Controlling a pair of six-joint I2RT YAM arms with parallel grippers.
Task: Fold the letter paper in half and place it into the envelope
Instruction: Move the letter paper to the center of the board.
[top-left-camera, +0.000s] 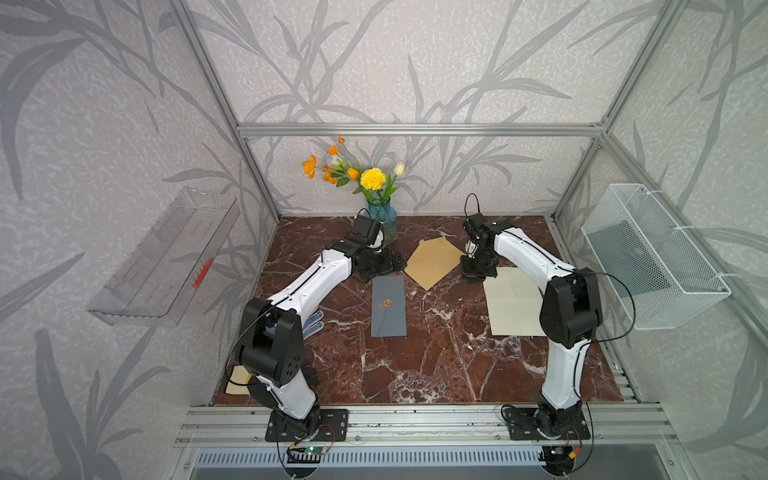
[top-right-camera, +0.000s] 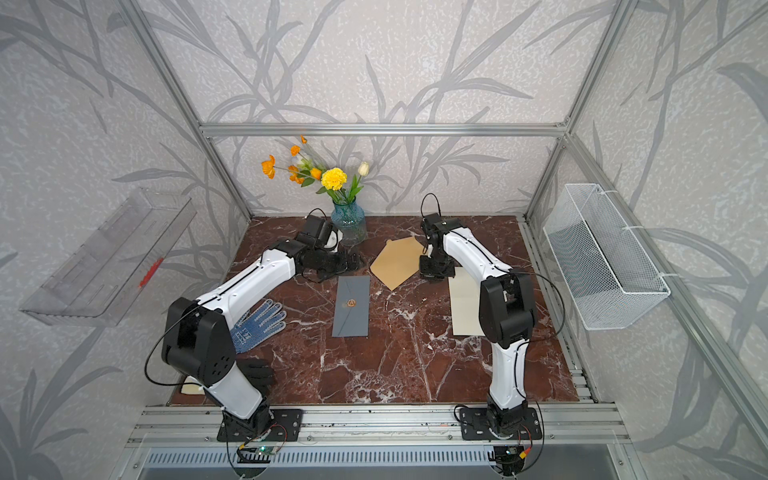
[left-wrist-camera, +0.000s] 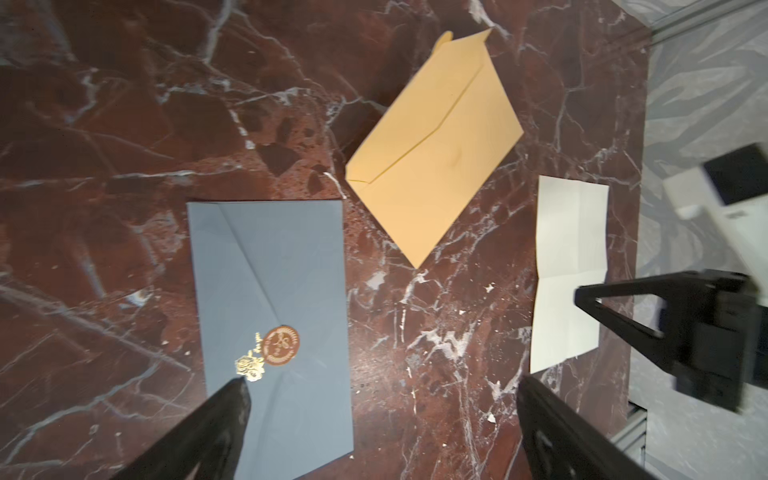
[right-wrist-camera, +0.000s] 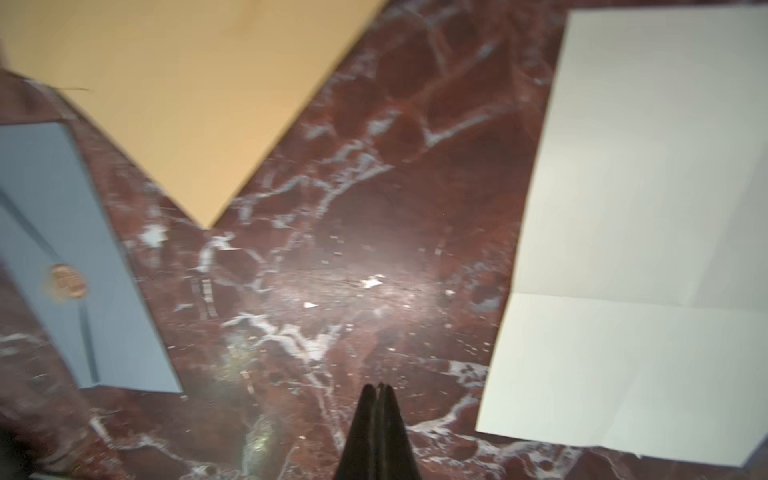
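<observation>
Next, I press my right gripper on the letter paper, since it lies far from my left gripper, and slide it beside the grey-blue envelope before folding.
The cream letter paper lies flat and unfolded on the right of the marble table, with crease lines showing. A tan envelope, flap open, lies slantwise at the back middle. A grey-blue envelope closed with a wax seal lies in front of it. My left gripper is open and holds nothing; it hangs above the blue envelope's far end. My right gripper is shut and empty. It hovers between the tan envelope and the paper's far left corner.
A blue glass vase of flowers stands at the back, just behind the left wrist. A dotted work glove lies by the left arm. A white wire basket hangs on the right wall and a clear shelf on the left.
</observation>
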